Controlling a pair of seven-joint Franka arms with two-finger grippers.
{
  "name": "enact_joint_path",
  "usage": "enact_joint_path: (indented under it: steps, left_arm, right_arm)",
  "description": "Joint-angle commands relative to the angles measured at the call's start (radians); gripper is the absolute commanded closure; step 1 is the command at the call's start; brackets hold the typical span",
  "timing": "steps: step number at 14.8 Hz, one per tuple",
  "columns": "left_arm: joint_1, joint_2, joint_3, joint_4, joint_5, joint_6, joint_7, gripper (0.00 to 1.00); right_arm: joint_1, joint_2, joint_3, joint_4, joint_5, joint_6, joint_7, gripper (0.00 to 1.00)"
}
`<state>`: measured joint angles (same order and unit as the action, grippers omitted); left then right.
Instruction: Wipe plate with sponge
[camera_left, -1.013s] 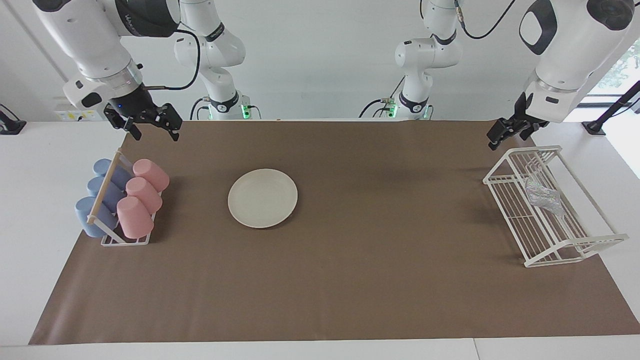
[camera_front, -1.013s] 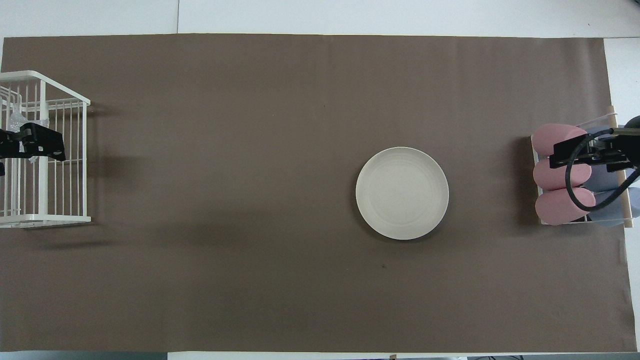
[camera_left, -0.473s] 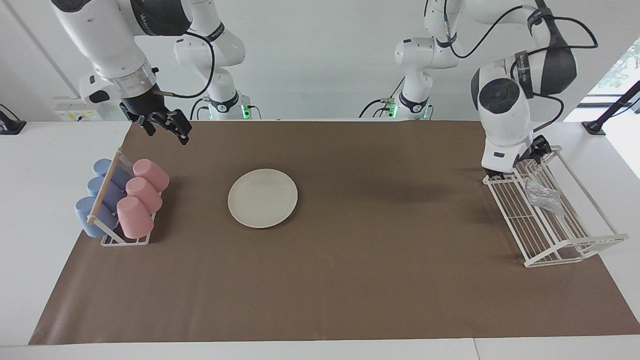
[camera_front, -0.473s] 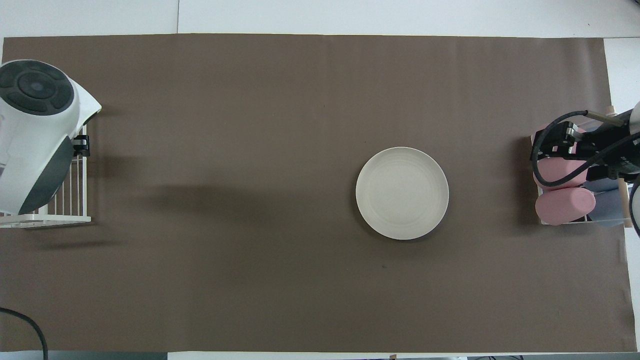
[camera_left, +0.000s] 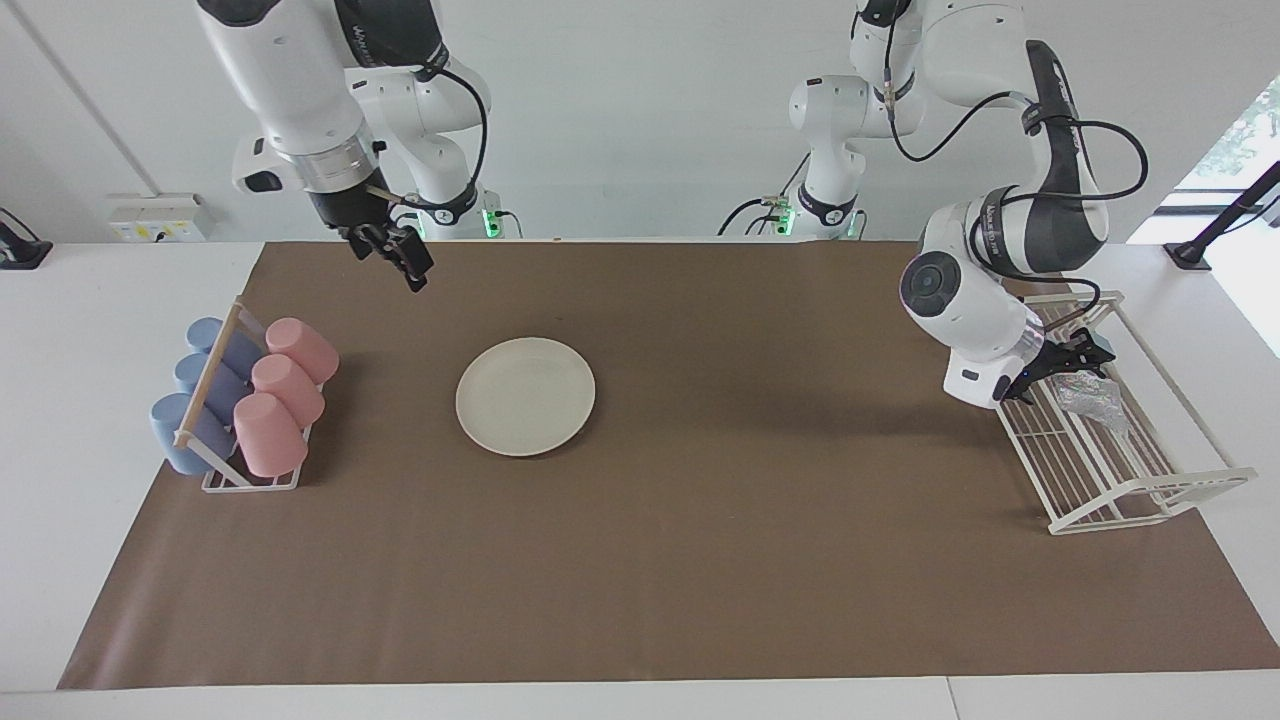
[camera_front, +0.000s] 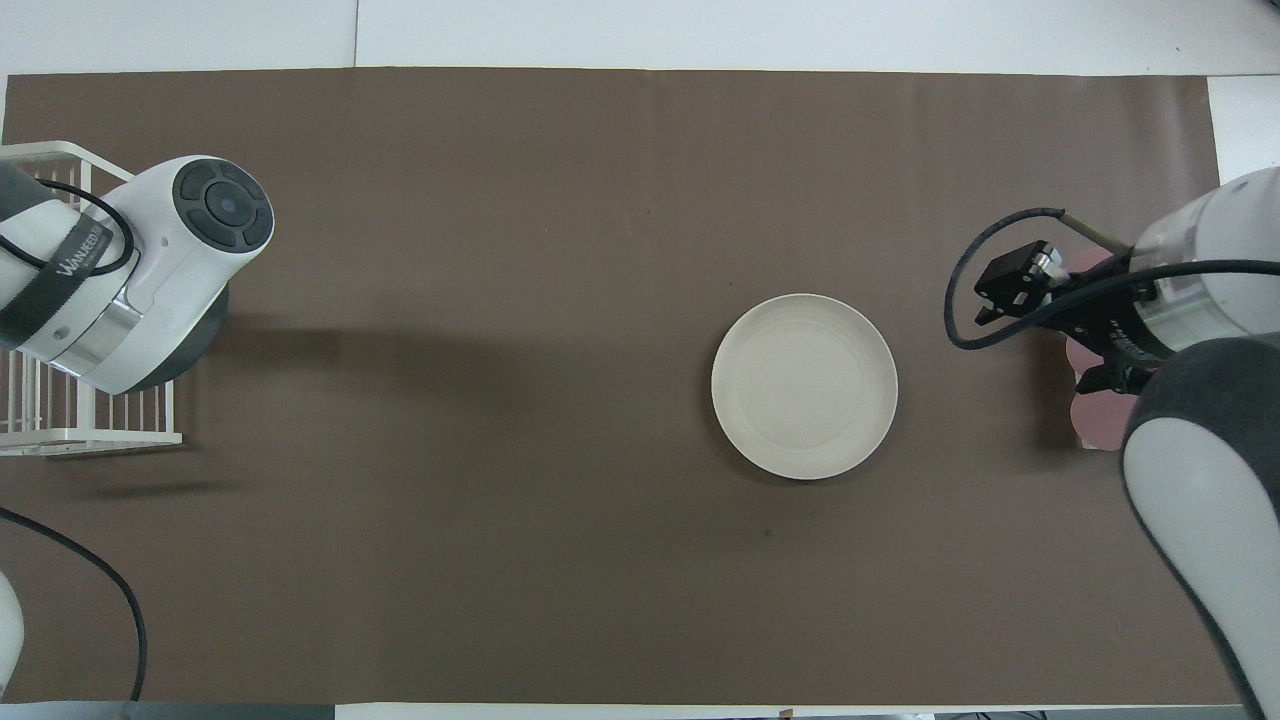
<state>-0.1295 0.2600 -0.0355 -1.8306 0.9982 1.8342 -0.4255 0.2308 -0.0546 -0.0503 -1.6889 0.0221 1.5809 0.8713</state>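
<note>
The cream-white plate (camera_front: 805, 386) is lying flat on the brown mat (camera_front: 792, 480), so it should stay put when the robot wipes it with the silvery sponge.
The cream-white plate (camera_left: 525, 396) lies flat on the brown mat, toward the right arm's end; it also shows in the overhead view (camera_front: 804, 386). The silvery speckled sponge (camera_left: 1096, 406) lies in the white wire rack (camera_left: 1140, 490) at the left arm's end. My left gripper (camera_left: 1062, 364) is low at the rack's end nearest the robots, right beside the sponge; I cannot tell whether it touches it. In the overhead view the left arm hides the sponge and the gripper. My right gripper (camera_left: 392, 252) is open and empty, up in the air over the mat between the cup holder and the plate.
A holder with pink and blue cups (camera_left: 245, 400) lying on their sides stands at the right arm's end of the mat. In the overhead view the right arm covers most of it, and parts of the pink cups show.
The left arm has swung down and brought its gripper low into the rack beside the sponge. The right gripper has moved from over the cup holder toward the plate. Plate and sponge have not moved.
</note>
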Motion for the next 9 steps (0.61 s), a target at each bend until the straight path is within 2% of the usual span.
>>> enact_joint_path:
  steps: [1,2,3,4,5,6,8,9]
  left_arm:
    - [-0.009,0.007,0.008,-0.012,0.037,0.019,-0.015,0.0]
    - [-0.007,0.007,0.008,-0.013,0.037,0.019,-0.015,0.02]
    - [-0.007,0.007,0.009,-0.015,0.036,0.016,-0.015,0.11]
    - [-0.007,0.007,0.009,-0.013,0.036,0.013,-0.013,0.28]
    - [-0.007,0.007,0.009,-0.012,0.036,0.008,-0.013,0.52]
    - [-0.007,0.007,0.009,-0.01,0.036,0.005,-0.012,0.7]
    - [-0.007,0.007,0.009,-0.009,0.036,0.005,-0.012,0.98]
    - [-0.005,0.007,0.009,-0.004,0.036,0.004,-0.01,1.0]
  right_arm:
    - [0.044,-0.044,0.003,-0.067,0.004,0.088,0.199,0.0]
    - [0.053,-0.045,0.006,-0.072,0.005,0.109,0.262,0.0]
    - [0.062,-0.044,0.006,-0.075,0.007,0.119,0.314,0.0]
    - [0.076,-0.044,0.006,-0.083,0.013,0.134,0.365,0.0]
    - [0.082,-0.045,0.006,-0.086,0.03,0.142,0.417,0.0]
    - [0.084,-0.05,0.006,-0.095,0.041,0.142,0.473,0.0]
    - [0.103,-0.068,0.006,-0.139,0.042,0.158,0.535,0.0]
    - [0.111,-0.068,0.006,-0.146,0.042,0.169,0.551,0.0]
